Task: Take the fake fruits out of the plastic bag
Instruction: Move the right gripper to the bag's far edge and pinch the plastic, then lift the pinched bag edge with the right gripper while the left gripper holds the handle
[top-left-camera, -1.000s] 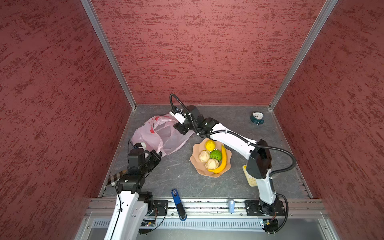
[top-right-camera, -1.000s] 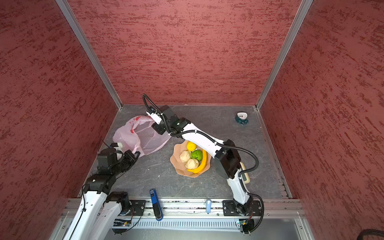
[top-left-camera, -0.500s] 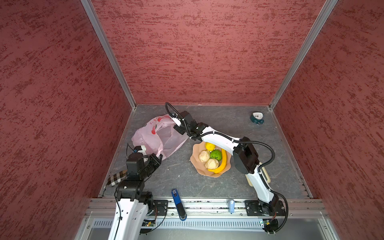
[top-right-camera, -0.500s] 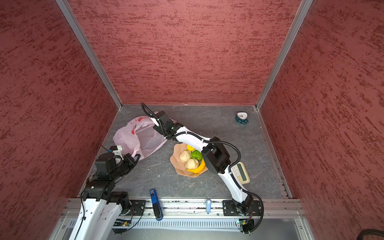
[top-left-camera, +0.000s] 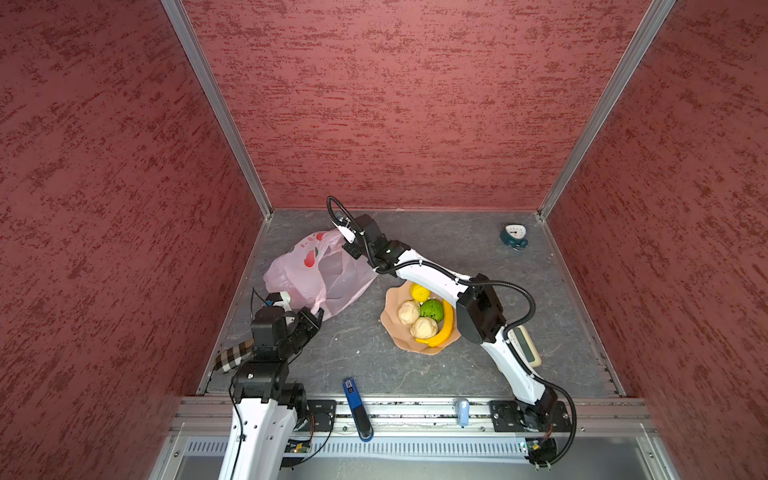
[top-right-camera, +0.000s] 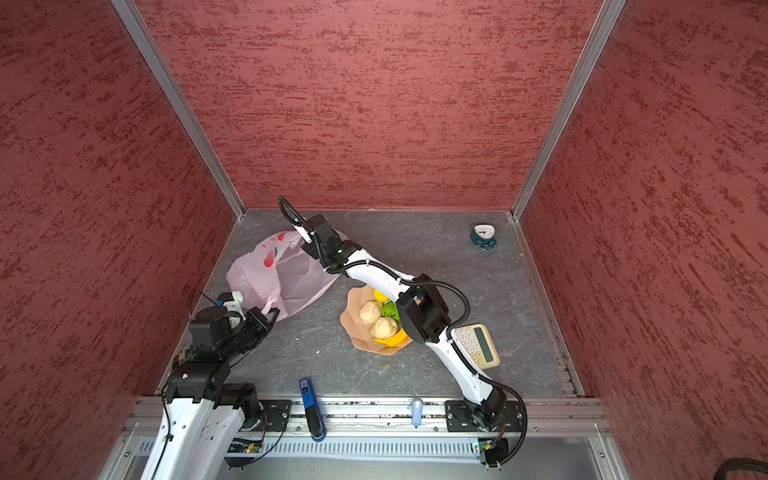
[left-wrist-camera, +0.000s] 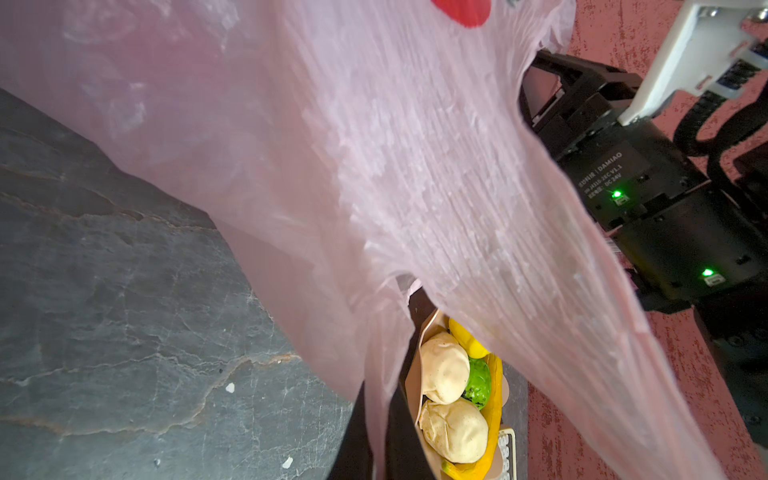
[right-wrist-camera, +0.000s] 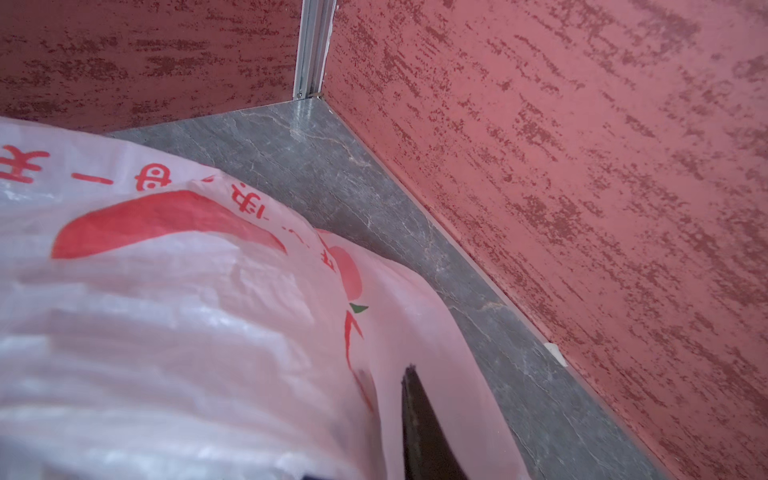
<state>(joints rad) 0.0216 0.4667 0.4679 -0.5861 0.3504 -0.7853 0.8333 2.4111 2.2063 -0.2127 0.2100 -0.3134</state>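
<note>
The bag's closed end (top-left-camera: 286, 276) is lying bunched up toward the wall. Next, my right gripper pulls the film back toward the bowl and spreads the bag's opening (top-left-camera: 342, 277) before it reaches in.
The pale-pink plastic bag (top-left-camera: 316, 270) (top-right-camera: 282, 274) lies at the back left of the grey floor, stretched between both arms. My left gripper (top-left-camera: 313, 318) (left-wrist-camera: 376, 440) is shut on one loop handle at the bag's near end. My right gripper (top-left-camera: 349, 246) (right-wrist-camera: 386, 399) holds its fingers parted around the film at the far edge. One dark finger (right-wrist-camera: 419, 419) shows; the other is only a shadow behind the plastic. In a peach bowl (top-left-camera: 390, 328) lie the fake fruits: a banana (top-left-camera: 444, 328), two beige balls (top-left-camera: 408, 311) (top-left-camera: 423, 327), a green one (top-left-camera: 432, 309) and a small yellow one (top-left-camera: 419, 292).
A beige calculator (top-right-camera: 478, 345) lies under the right forearm beside the bowl. A small teal clock (top-left-camera: 514, 237) stands in the back right corner. A blue tool (top-left-camera: 353, 395) rests on the front rail. Red walls close three sides.
My right gripper has reached the bag's far edge but not yet closed on it, and that arm's elbow has swung left over the bowl. The left gripper still holds the handle, nearly unmoved.
</note>
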